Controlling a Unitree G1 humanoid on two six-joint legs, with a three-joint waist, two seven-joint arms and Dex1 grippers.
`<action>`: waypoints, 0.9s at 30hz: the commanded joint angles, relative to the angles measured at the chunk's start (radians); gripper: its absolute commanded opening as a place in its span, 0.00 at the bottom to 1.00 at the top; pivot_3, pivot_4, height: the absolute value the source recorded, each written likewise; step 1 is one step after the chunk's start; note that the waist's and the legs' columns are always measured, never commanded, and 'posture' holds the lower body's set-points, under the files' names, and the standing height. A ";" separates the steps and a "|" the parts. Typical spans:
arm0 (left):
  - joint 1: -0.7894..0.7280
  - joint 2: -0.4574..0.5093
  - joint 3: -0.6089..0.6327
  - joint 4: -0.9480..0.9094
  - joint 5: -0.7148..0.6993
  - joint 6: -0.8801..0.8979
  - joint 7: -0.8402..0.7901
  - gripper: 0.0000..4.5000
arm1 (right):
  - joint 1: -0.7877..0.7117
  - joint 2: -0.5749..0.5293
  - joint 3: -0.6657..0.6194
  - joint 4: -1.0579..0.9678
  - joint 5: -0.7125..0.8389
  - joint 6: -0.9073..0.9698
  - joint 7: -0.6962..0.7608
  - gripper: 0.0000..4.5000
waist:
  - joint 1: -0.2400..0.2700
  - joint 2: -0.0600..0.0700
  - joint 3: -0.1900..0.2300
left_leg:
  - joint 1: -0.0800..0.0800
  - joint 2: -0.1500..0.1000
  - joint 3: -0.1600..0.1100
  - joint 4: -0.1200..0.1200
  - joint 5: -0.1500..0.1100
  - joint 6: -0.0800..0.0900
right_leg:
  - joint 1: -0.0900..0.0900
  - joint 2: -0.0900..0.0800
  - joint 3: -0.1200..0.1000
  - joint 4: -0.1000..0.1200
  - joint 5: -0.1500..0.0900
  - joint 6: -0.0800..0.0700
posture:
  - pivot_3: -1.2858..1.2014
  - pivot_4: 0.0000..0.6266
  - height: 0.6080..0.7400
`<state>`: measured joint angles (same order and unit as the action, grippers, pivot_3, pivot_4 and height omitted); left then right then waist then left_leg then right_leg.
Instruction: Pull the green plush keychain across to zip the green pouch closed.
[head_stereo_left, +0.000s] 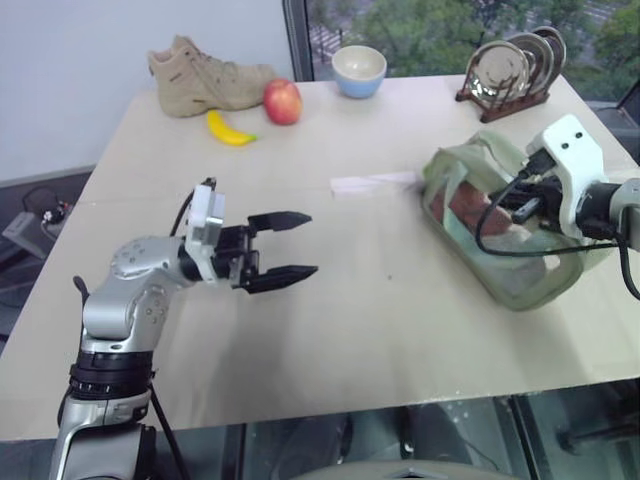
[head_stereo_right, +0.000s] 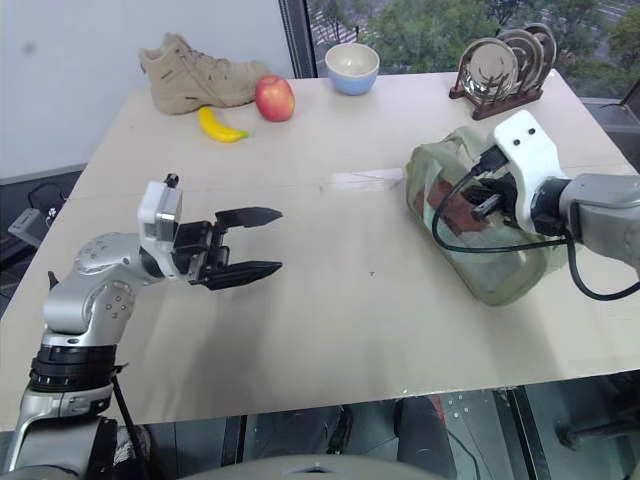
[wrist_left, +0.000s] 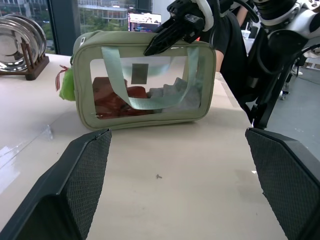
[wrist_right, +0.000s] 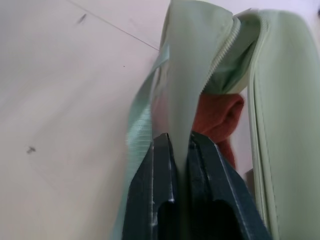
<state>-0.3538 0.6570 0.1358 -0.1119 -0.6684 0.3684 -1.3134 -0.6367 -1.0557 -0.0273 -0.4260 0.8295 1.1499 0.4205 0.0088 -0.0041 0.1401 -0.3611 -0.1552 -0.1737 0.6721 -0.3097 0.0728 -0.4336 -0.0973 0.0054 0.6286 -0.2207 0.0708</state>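
The green plush keychain (wrist_left: 67, 87) is out of my left gripper's reach. I should swing the slanted green pouch nearer with my right gripper, then regrip its top edge (wrist_right: 186, 102).
The green pouch (head_stereo_left: 450, 170) stands on the right side of the table, with red contents behind its clear window (wrist_left: 150, 112). Its zipper (wrist_right: 222, 47) gapes open along the top. The green plush keychain (wrist_left: 66, 85) hangs at the pouch's far end, with a small red tassel beside it. My right gripper (wrist_right: 177, 137) is shut on the pouch's top fabric edge next to the zipper; it also shows from the side (wrist_left: 150, 49). My left gripper (head_stereo_left: 300, 245) hovers open over the table's left middle, pointing at the pouch and well apart from it.
At the far edge lie a tan shoe (head_stereo_left: 205, 78), a yellow banana (head_stereo_left: 230, 130), a red apple (head_stereo_left: 283, 101), a pale bowl (head_stereo_left: 359, 70) and a rack of metal plates (head_stereo_left: 510, 70). A thin white strip (head_stereo_left: 370, 182) lies just left of the pouch.
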 joint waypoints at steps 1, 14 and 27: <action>-0.016 -0.003 0.002 -0.040 -0.013 0.006 0.030 1.00 | -0.004 -0.026 0.024 -0.007 -0.129 -0.230 0.169 0.01 | -0.007 0.000 0.000 | 0.000 0.000 0.001 0.000 0.000 0.000 | 0.000 0.000 0.000 0.001 0.000 0.000 | 0.52 0.24 1.00; 0.090 -0.002 0.064 -0.058 -0.006 -0.024 0.102 1.00 | -0.141 0.082 0.223 0.339 -0.528 -1.030 0.793 0.01 | -0.024 0.000 0.000 | 0.000 0.000 0.000 0.002 0.000 0.000 | 0.000 0.000 0.000 0.003 0.000 0.000 | 0.52 0.24 1.00; 0.282 -0.013 0.154 -0.131 -0.003 -0.054 0.217 1.00 | -0.204 0.291 0.301 0.561 -0.724 -1.411 0.877 0.01 | -0.023 0.000 0.000 | 0.001 0.000 0.000 0.004 0.000 0.000 | 0.000 0.000 0.001 0.006 0.000 0.000 | 0.52 0.24 1.00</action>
<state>-0.0759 0.6437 0.2698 -0.2037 -0.6674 0.3354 -1.1039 -0.8493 -0.7732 0.2681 0.1481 0.1137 -0.2379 1.2886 -0.0143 -0.0043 0.1398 -0.3594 -0.1549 -0.1735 0.6762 -0.3097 0.0722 -0.4336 -0.0967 0.0063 0.6348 -0.2205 0.0707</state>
